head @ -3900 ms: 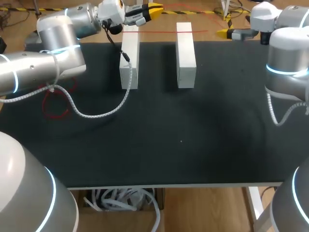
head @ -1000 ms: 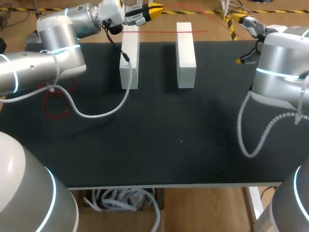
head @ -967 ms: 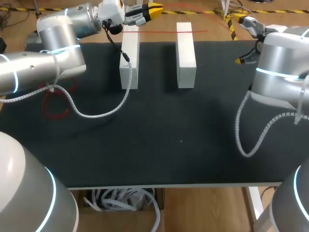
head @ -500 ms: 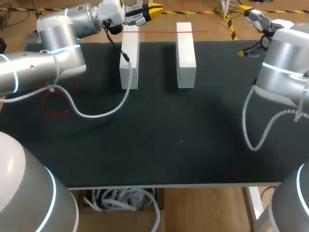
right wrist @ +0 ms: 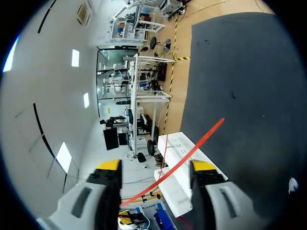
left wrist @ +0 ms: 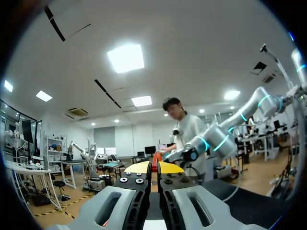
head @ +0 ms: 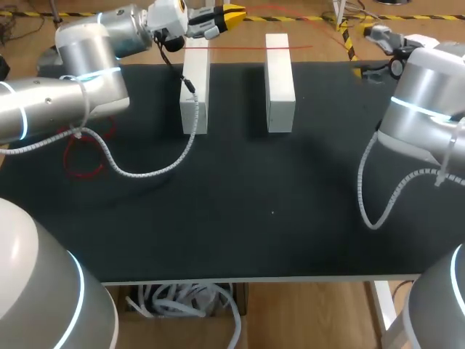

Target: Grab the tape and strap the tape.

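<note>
My gripper will make the red cord bend into a wide bow when it carries the cord, because the red cord's loose end [right wrist: 220,121] sticks out almost straight through the air.
A thin red cord [head: 247,48] stretches across the far ends of two white blocks [head: 195,87] [head: 280,83] at the back of the black table. My left gripper [head: 227,14] is above the left block's far end, shut on the red cord's end [left wrist: 156,161]; its yellow tips [left wrist: 136,167] meet around it in the left wrist view. My right gripper [head: 365,51] stands open at the table's back right corner. In the right wrist view the red cord runs slantwise between its fingers [right wrist: 156,166], touching neither, with the blocks [right wrist: 187,158] ahead.
My left arm's grey cable [head: 145,171] sags onto the black mat [head: 254,211] beside the left block. My right arm's cable [head: 370,196] hangs over the mat's right side.
My right gripper has turned at the back right corner, and its fingers have drawn closer together either side of the red cord. The left arm and the blocks have not moved.
</note>
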Robot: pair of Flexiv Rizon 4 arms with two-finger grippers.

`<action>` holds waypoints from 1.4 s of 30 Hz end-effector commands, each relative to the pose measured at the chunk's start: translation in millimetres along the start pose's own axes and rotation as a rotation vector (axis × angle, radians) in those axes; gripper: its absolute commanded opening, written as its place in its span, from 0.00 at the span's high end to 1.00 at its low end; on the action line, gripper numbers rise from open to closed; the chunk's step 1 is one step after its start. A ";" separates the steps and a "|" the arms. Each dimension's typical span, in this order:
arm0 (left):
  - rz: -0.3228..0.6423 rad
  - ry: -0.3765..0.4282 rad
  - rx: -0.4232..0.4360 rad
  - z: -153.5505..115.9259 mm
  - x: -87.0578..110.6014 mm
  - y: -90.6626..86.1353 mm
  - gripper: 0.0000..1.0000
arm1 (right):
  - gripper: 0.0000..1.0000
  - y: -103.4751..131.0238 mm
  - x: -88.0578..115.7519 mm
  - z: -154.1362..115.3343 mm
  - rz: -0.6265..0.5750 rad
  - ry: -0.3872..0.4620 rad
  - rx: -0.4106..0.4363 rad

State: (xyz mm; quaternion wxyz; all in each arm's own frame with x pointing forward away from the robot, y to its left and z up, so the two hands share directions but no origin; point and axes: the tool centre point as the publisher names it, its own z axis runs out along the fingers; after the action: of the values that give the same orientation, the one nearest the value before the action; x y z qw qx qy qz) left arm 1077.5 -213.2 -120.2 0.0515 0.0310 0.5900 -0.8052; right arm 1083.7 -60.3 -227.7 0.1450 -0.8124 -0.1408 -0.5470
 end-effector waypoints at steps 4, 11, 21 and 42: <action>-0.001 0.005 0.002 -0.8 -1.0 0.6 1.00 | 0.93 1.0 -10.2 -7.1 -0.009 -0.028 0.000; -0.001 0.005 0.002 -0.8 -1.0 0.6 1.00 | 0.84 7.5 -20.0 -11.2 -0.010 -0.055 -0.011; -0.001 0.005 0.002 -0.8 -1.0 0.6 1.00 | 0.77 9.5 -20.0 -11.8 -0.008 -0.055 -0.016; -0.001 0.005 0.002 -0.8 -1.0 0.6 1.00 | 0.84 20.0 -22.8 -14.5 -0.005 -0.059 -0.033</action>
State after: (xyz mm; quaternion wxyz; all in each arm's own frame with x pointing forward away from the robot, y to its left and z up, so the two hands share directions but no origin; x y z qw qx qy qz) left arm 1077.5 -213.2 -120.2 0.0515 0.0310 0.5900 -0.8052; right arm 1071.3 -84.5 -246.8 0.1247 -0.8287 -0.1356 -0.5285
